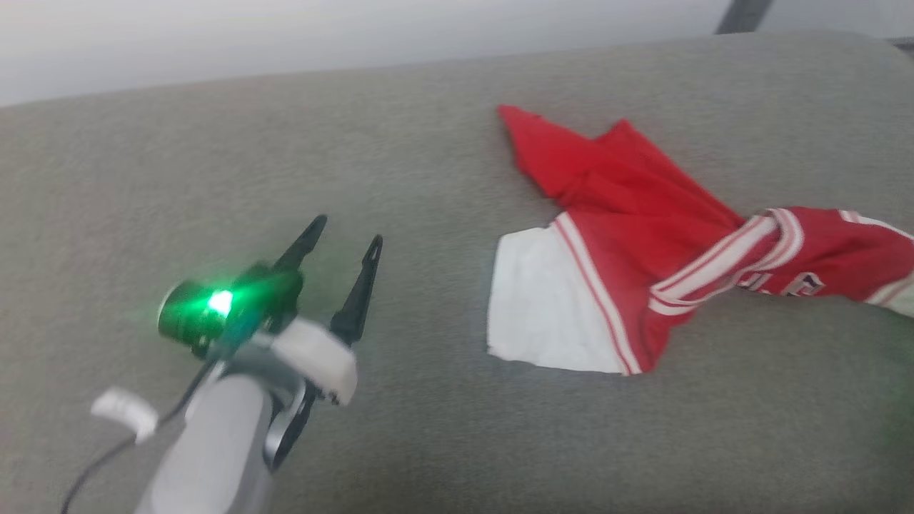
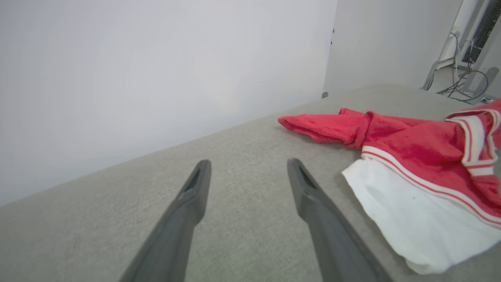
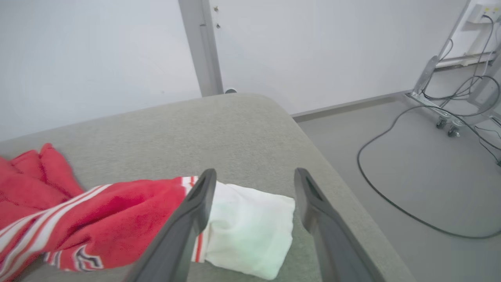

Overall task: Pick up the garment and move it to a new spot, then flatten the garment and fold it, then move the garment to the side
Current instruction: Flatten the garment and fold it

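Observation:
I am looking at the white sleeve ends [image 1: 553,301], which lie clear of the bunched red body. The garment [image 1: 638,184] will open out flat when I lift and spread its shoulders.
The garment [image 1: 628,235] is a red jersey with white sleeve ends and striped trim, lying crumpled on the grey cushion [image 1: 428,178] at the right of the head view. My left gripper [image 1: 348,230] is open over bare cushion, well to the left of the garment. In the left wrist view my left gripper [image 2: 249,163] has nothing between its fingers, and the garment [image 2: 415,145] lies to their right. In the right wrist view my right gripper [image 3: 254,172] is open just above the garment's white sleeve end [image 3: 250,227], not gripping it.
A pale wall runs behind the cushion's far edge [image 1: 285,75]. The cushion's rounded right end [image 3: 325,156] drops to a grey floor with black cables [image 3: 375,188] and a wheeled metal stand [image 3: 442,113].

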`<state>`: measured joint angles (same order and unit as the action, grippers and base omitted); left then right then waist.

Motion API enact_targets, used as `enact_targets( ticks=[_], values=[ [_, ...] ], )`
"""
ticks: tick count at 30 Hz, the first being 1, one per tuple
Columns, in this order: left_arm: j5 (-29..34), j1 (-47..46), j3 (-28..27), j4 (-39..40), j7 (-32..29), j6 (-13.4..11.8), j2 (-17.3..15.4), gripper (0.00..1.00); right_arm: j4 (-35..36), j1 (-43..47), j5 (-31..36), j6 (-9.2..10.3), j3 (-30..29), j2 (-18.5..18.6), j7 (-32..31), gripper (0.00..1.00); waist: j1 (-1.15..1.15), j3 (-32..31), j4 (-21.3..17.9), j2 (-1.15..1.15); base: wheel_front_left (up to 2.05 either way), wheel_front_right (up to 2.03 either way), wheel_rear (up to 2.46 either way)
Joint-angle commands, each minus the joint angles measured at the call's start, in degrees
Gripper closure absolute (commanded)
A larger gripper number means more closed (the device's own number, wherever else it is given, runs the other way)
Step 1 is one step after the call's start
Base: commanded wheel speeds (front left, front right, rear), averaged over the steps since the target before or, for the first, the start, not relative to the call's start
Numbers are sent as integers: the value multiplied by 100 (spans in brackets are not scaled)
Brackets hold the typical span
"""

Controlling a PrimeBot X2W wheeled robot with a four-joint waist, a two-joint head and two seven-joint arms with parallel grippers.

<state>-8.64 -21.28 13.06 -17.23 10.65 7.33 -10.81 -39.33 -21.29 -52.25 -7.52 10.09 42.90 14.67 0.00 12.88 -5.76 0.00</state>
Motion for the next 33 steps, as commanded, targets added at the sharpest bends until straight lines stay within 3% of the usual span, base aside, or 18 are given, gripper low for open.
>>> enact_targets(
  ticks=[1,5,8,11,14,20,28,30,31,33],
  values=[
    [-158,-236,276,-58,-312,12,-122,0,351,97,111,6,-11,-139,52,0,0,-116,-261,0,0,0,0],
    [-1064,-891,1186,-224,-1600,13,-486,0,1312,428,383,8,-201,-518,51,0,0,-184,-597,0,0,0,0],
    [-2053,-1304,1859,-389,-3046,15,-626,0,1732,602,580,6,-288,-800,48,0,0,-200,-803,0,0,0,0],
    [-2929,-1739,2104,-578,-4399,7,-750,0,2012,755,753,6,-351,-1008,49,0,0,-150,-976,0,0,0,0],
    [-3225,-2103,2148,-877,-5263,-12,-737,0,2240,830,884,6,-371,-1181,34,0,0,-67,-1148,0,0,0,0],
    [-3294,-2591,2140,-1576,-5839,-221,-588,0,2567,854,1087,6,-403,-1479,-74,0,0,159,-1484,0,0,0,0],
    [-3586,-2762,2046,-2464,-5771,-169,-293,0,2727,745,1244,6,-464,-1685,-182,0,0,376,-1707,0,0,0,0],
    [-3617,-2773,2059,-2650,-5701,-142,-241,58,2732,742,1284,6,-497,-1707,-194,0,0,393,-1704,0,0,0,0],
    [-3613,-2794,2053,-2719,-5616,-118,-219,98,2737,748,1307,6,-517,-1717,-201,0,0,395,-1690,0,0,0,0],
    [-3660,-2893,1959,-2839,-5446,-107,-182,100,2751,769,1327,6,-552,-1726,-213,0,0,381,-1623,0,0,0,0]
  ],
)
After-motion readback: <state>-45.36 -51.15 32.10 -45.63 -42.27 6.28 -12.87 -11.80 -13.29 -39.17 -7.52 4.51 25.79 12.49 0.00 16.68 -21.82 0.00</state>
